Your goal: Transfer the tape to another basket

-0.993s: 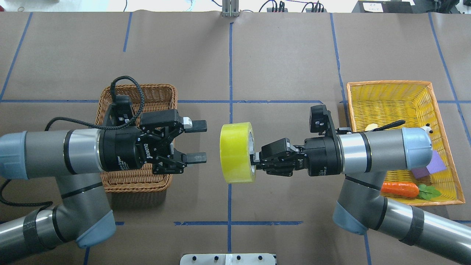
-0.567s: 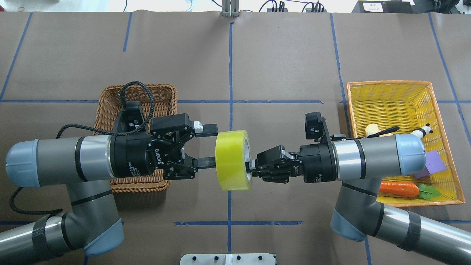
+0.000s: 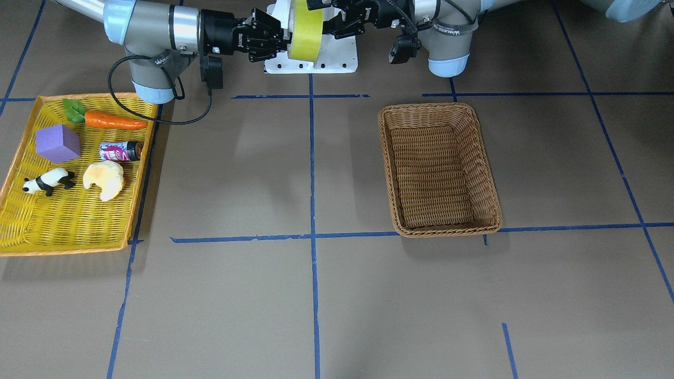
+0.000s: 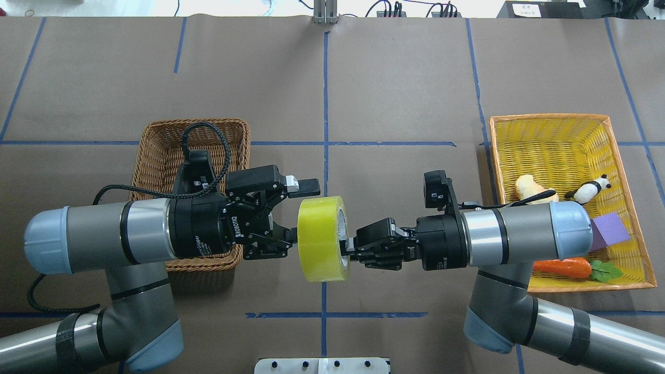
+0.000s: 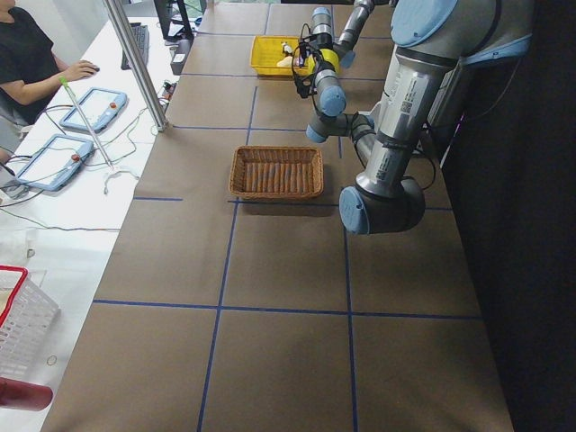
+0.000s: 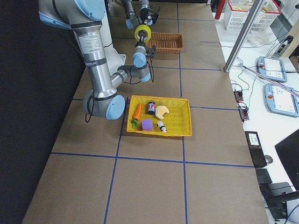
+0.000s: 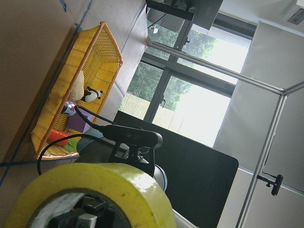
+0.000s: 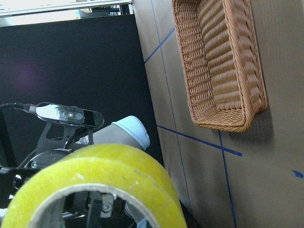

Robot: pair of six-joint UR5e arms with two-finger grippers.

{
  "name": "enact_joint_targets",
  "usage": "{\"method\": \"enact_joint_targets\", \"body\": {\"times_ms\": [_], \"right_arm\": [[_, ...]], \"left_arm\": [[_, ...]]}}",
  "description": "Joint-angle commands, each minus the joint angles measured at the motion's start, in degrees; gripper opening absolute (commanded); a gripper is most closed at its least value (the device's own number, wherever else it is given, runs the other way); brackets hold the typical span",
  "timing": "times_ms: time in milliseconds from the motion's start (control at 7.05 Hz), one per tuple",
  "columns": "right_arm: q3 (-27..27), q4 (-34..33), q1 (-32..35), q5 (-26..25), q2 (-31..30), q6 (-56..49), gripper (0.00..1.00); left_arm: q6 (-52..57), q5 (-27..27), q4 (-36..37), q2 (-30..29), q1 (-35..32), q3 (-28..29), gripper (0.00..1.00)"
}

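The tape's flat side (image 7: 90, 183) meets my left gripper, so the tape will come to rest with its hole up when I lower it into the brown wicker basket.
The yellow-green tape (image 4: 322, 239) hangs upright in the air above the table's middle; it also shows in the front view (image 3: 304, 29). My right gripper (image 4: 349, 245) is shut on the roll's right rim, at the core. My left gripper (image 4: 306, 212) is open at the roll's left side. Its far finger (image 4: 306, 185) lies just beyond the roll's outer edge, and its near finger (image 4: 287, 238) meets the left face. The brown wicker basket (image 4: 156, 135) stands empty under my left wrist; it also shows in the front view (image 3: 447, 229) and the right wrist view (image 8: 223, 66).
A yellow wicker basket (image 4: 550, 124) with an orange rim lies at the right, under my right forearm. It holds a carrot (image 4: 563, 267), a purple block (image 4: 610, 231), a toy panda (image 4: 589, 189), a croissant (image 4: 530, 186) and a small can (image 3: 121, 151).
My right arm carried the tape leftward and slightly nearer. My left gripper moved right to meet it, still open, and its fingers now straddle the roll's rim.
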Motion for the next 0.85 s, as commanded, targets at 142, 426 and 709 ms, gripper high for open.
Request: {"method": "enact_joint_targets", "body": {"times_ms": [142,426,709], "right_arm": [[0.0,0.1,-0.4,-0.4,-0.1,-0.1,0.03],[0.2,0.0,-0.6,-1.6,0.1,-0.2,0.99],[0.4,0.1,-0.6,-2.1,0.0,-0.2,1.0]], "left_arm": [[0.1,0.1,-0.1,0.1,0.3,0.1,0.92],[-0.8,0.0,0.0,0.3,0.7,-0.3,0.2],[-4.0,0.0,0.0,0.6,0.8,-0.9,0.0]]}}
